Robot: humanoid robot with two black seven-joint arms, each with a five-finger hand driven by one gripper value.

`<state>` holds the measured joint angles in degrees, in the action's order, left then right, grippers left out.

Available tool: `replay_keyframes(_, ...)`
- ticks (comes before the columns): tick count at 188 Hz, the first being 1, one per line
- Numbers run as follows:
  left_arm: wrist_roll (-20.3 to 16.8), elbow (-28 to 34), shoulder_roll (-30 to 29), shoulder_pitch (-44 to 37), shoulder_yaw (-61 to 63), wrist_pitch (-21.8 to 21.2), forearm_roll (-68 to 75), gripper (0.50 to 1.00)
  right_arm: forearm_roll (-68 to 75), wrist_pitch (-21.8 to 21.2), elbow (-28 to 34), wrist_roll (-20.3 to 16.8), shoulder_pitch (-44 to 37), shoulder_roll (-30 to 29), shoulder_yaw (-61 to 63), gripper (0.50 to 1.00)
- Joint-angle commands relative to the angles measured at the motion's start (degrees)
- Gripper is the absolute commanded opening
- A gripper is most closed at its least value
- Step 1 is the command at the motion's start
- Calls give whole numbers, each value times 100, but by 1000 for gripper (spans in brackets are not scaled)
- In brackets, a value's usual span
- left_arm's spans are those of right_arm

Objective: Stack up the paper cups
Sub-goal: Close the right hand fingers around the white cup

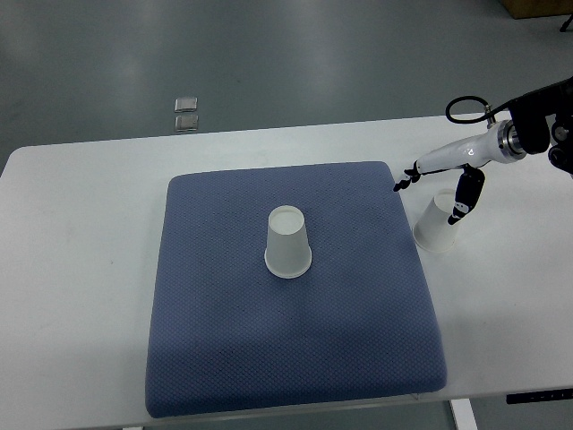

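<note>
Both paper cups taper up from wide rims [288, 267], so the cup [436, 222] beside the blue mat will slip deep over the other when I lower it.
A white paper cup [287, 241] stands upside down near the middle of the blue mat [295, 358]. A second white paper cup [433, 223] stands upside down and tilted on the white table just off the mat's right edge. My right hand [439, 193] comes in from the right edge and is over this second cup, with white fingers spread; one black-tipped finger [465, 204] touches the cup's right side and another [405, 180] reaches left over the mat's corner. The hand holds nothing. The left arm is not in view.
The white table [81, 269] carries the mat; its far edge runs along the top and its near edge along the bottom. Two small clear items [186, 113] lie on the grey floor beyond the table. A black cable loop [467, 110] sits on the right arm.
</note>
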<state>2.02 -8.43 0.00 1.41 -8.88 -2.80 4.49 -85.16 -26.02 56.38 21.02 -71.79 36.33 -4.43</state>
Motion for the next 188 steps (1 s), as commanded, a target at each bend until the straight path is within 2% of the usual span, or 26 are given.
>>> replay_keyframes(1,0,-1,0,0,0,-1,-1,1000,-106,211,-39,-10,104,-21,-5,909)
replay_keyframes(61,0,-1,0,0,0,-1,-1,1000,-370,932,-364,-28,473,-276,-145,909)
replay_keyframes(154,0,8,0,0,0,-1,-1,1000,-378,1530,-637,7,701,-267,-330,893)
replay_keyframes(188,0,-1,0,0,0,-1,-1,1000,-378,1565,-645,25,666,-267,-330,836)
